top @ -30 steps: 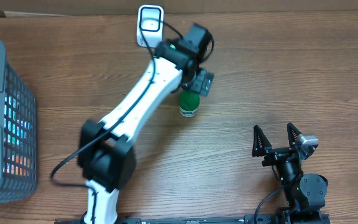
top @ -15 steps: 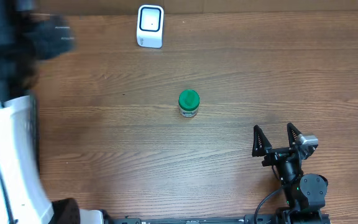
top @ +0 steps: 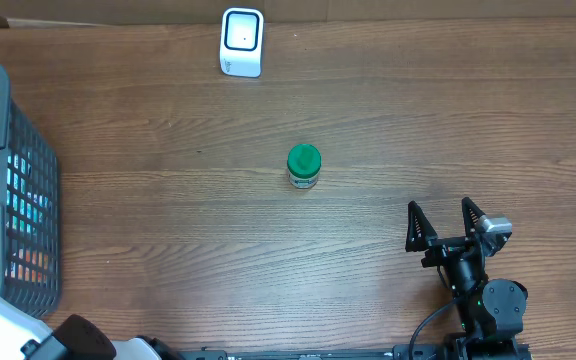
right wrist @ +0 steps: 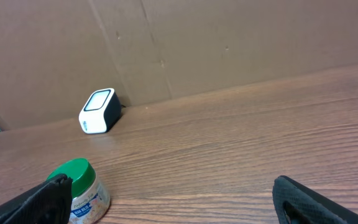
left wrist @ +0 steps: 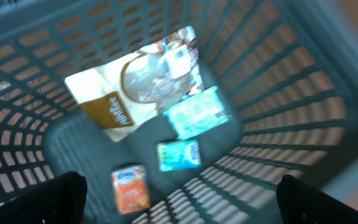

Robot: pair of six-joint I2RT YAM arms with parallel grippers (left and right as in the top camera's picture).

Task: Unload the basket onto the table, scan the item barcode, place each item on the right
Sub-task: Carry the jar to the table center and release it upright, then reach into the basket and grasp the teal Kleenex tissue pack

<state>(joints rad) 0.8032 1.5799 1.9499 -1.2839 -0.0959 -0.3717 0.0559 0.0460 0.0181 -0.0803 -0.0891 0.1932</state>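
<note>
The robot's left gripper should now go down into the basket until its open fingers can close on the smaller teal packet [left wrist: 179, 155], which lies uncovered below them.
A small jar with a green lid [top: 304, 166] stands upright near the middle of the table, apart from both grippers. The white scanner [top: 241, 42] stands at the far edge; in the right wrist view the scanner [right wrist: 98, 111] is behind the jar [right wrist: 79, 183]. My right gripper [top: 438, 206] rests open at the near right, pointing toward the far edge, nothing between its fingers [right wrist: 294, 196]. My left gripper [left wrist: 180, 199] hangs open over the inside of the grey basket [left wrist: 278, 93], holding nothing.
The grey mesh basket [top: 28, 180] sits at the table's left edge. Inside lie a brown-and-white pouch [left wrist: 135, 84], two teal packets [left wrist: 197, 112] and an orange tissue pack [left wrist: 130, 188]. A cardboard wall [right wrist: 229, 43] backs the table. Part of the left arm [top: 8, 335] shows bottom left.
The left arm has swung away from the jar and scanner to the left and now looks down into the basket. The jar stays on the table. The right arm has not moved.
</note>
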